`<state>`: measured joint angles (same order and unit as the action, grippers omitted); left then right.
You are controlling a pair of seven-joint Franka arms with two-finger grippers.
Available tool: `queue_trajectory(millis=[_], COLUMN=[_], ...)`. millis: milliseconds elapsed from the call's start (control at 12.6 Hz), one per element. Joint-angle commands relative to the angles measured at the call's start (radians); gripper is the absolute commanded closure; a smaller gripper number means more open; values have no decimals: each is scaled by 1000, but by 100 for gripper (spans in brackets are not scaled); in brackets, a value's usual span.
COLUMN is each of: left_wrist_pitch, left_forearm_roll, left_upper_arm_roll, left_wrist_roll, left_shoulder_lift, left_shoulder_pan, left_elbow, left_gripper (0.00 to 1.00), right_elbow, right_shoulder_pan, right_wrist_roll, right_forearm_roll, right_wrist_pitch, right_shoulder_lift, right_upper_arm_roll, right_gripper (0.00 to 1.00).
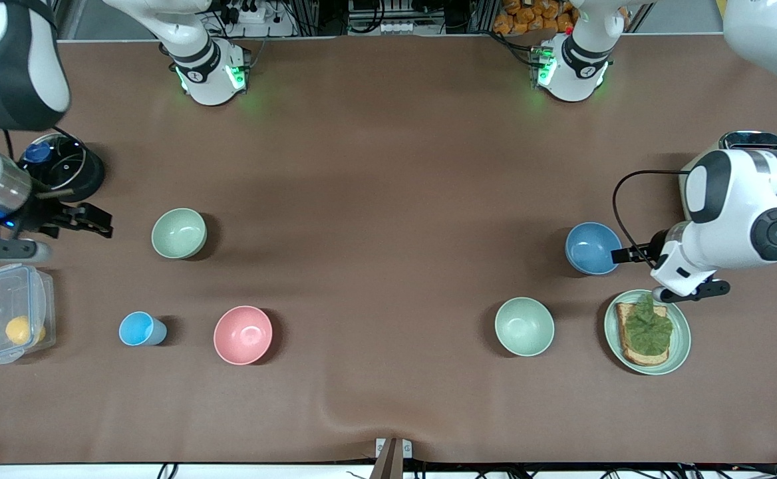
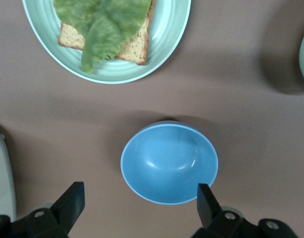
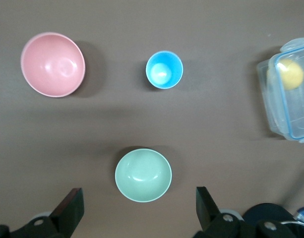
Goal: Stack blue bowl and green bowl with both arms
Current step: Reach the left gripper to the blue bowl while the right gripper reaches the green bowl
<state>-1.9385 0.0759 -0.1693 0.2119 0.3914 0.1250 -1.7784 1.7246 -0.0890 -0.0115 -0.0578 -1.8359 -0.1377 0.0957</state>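
The sage-green bowl shows a wide, empty opening [image 1: 179,233], so when I lower the blue bowl [image 1: 591,248] I expect it to sit deep inside, with the bowls' rims close together.
The blue bowl [image 1: 592,248] [image 2: 169,162] stands upright toward the left arm's end of the table. My left gripper [image 1: 666,273] [image 2: 140,193] hangs open and empty beside it, one finger close to its rim, not touching. The sage-green bowl [image 1: 179,233] [image 3: 143,175] stands upright toward the right arm's end. Above the table near that end my right gripper [image 1: 49,234] [image 3: 138,198] is open with nothing in it. In the right wrist view the green bowl lies below, between the lines of the two fingers.
A paler mint bowl [image 1: 524,326] and a green plate [image 1: 678,346] with toast and lettuce lie nearer the front camera than the blue bowl. A pink bowl [image 1: 243,334], a light-blue cup [image 1: 141,328], a clear lidded box [image 1: 9,321] and a black pot [image 1: 62,166] surround the green bowl.
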Motion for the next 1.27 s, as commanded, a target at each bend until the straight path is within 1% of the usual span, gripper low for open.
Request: queue_trajectory(millis=[0,80,159,318,478,637,716,796,876,955,1035,1114,1194], left_wrist_pitch=[-84,-101,-112,-173,-192,-206,-206,-206,-206,-206,-206,-206,-206], left_forearm_roll=[13,13,13,13,13,13,13,13,13,13,13,12,12], left_upper_arm_roll=[-4,-3,-3,-3,-3,-3,-3,-3,-3,-3,-4,-4,-4], left_wrist_roll=[-35,-51,-68,-120,-144,-146,-146,-146,-146,-146,-146,-144,-146], left_shoulder_lift=[-11,-11,-6,9,39,66,72,81,87,95,98,101,109], left_shoulder_pan=[8,13,24,61,79,84,84,82,84,87,85,85,85], left_elbow=[-80,-97,-114,-156,-159,-159,-159,-162,-162,-162,-162,-162,-162], left_gripper=[0,0,0,0,0,0,0,0,2,3,6,11,20], right_elbow=[162,221,263,346,410,415,415,417,429,456,490,513,518], right_shoulder_pan=[-28,-28,-28,-37,-81,-127,-146,-147,-147,-146,-144,-144,-146], right_wrist_roll=[16,18,27,80,180,279,319,330,331,331,331,332,346], right_forearm_roll=[-5,-5,-5,-5,7,54,76,93,105,114,115,115,115], right_wrist_pitch=[-150,-227,-283,-385,-475,-482,-485,-491,-505,-549,-622,-687,-709], right_shoulder_lift=[13,15,12,-8,-42,-107,-138,-155,-169,-177,-190,-210,-224], right_upper_arm_roll=[9,9,9,9,10,10,9,9,9,9,10,10,10], right_gripper=[0,0,0,0,0,0,4,3,3,3,5,10,28])
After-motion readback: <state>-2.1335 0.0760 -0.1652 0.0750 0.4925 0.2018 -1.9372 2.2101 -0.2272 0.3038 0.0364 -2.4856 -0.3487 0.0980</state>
